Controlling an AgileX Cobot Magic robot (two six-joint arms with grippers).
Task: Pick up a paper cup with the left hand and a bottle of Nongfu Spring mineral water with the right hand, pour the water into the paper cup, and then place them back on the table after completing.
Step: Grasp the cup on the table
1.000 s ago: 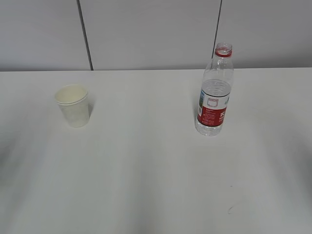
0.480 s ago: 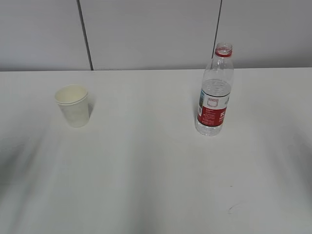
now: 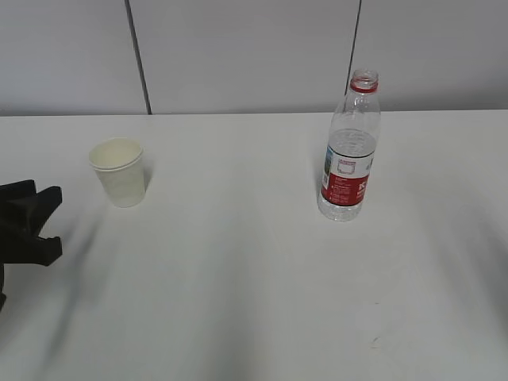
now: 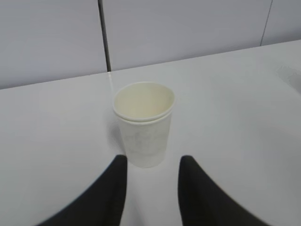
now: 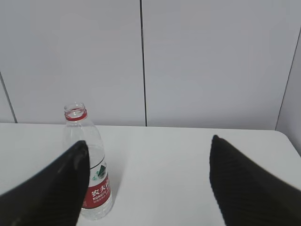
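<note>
I expect the bottle (image 3: 348, 163) to pour a thin stream when I tip it past level, because the water (image 3: 352, 143) is well below the bottle's uncapped opening.
A white paper cup (image 3: 119, 172) stands upright on the left of the white table (image 3: 238, 270). The left hand's gripper (image 3: 52, 221) is open at the left edge, a short way in front of and left of the cup. In the left wrist view the cup (image 4: 143, 123) stands just beyond the open gripper (image 4: 153, 159), apart from both fingers. An uncapped Nongfu Spring bottle (image 3: 349, 151) with a red label stands upright on the right, with water (image 3: 352, 149) in it. In the right wrist view the right gripper (image 5: 148, 141) is wide open and empty. The bottle (image 5: 94, 165) stands beyond it, partly hidden by the left finger.
A grey panelled wall (image 3: 238, 55) runs along the table's far edge. A small dark mark (image 3: 375, 342) is on the tabletop near the front right. The right hand does not show in the exterior view.
The left gripper has come into the exterior view from the left edge, towards the cup. Cup and bottle have not moved.
</note>
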